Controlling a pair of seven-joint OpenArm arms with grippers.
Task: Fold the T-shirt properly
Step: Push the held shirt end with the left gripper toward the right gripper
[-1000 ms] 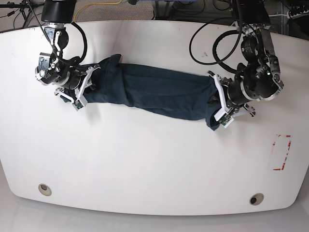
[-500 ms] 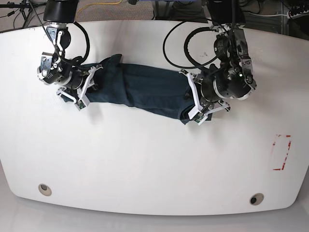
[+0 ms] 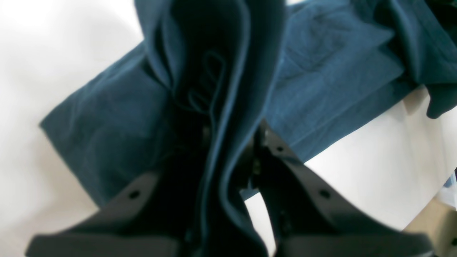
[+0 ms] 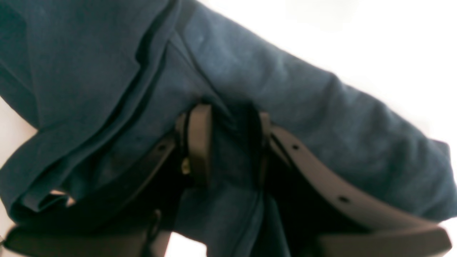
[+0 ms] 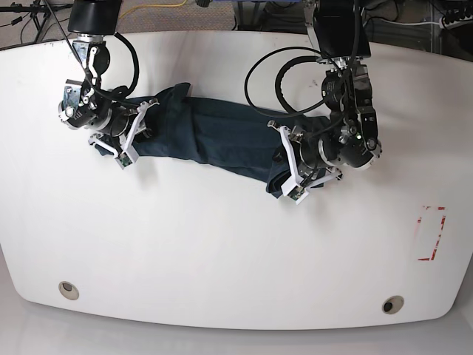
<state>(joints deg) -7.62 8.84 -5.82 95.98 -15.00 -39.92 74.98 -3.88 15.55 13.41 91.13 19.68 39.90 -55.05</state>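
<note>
The T-shirt's lifted end (image 5: 277, 177) is doubled over its flat, open band, so my left gripper should keep going toward the band's middle (image 5: 230, 140) and let go of the end there.
The dark teal-navy T-shirt (image 5: 214, 137) lies as a long band across the back half of the white table (image 5: 222, 251). My left gripper (image 5: 287, 164), on the right of the base view, is shut on the shirt's right end and holds it lifted and doubled over the band. In the left wrist view the cloth (image 3: 321, 71) runs between its fingers (image 3: 300, 185). My right gripper (image 5: 131, 137) is shut on the shirt's left end; in the right wrist view its fingers (image 4: 200, 139) pinch a fold of the cloth (image 4: 285, 92).
Red tape marks (image 5: 432, 231) sit at the table's right edge. Two round holes (image 5: 68, 289) (image 5: 392, 304) are near the front edge. Cables hang behind the table's back edge.
My left gripper has moved leftward toward the middle with the shirt's right end, shortening the band. The right gripper has stayed at the left end.
</note>
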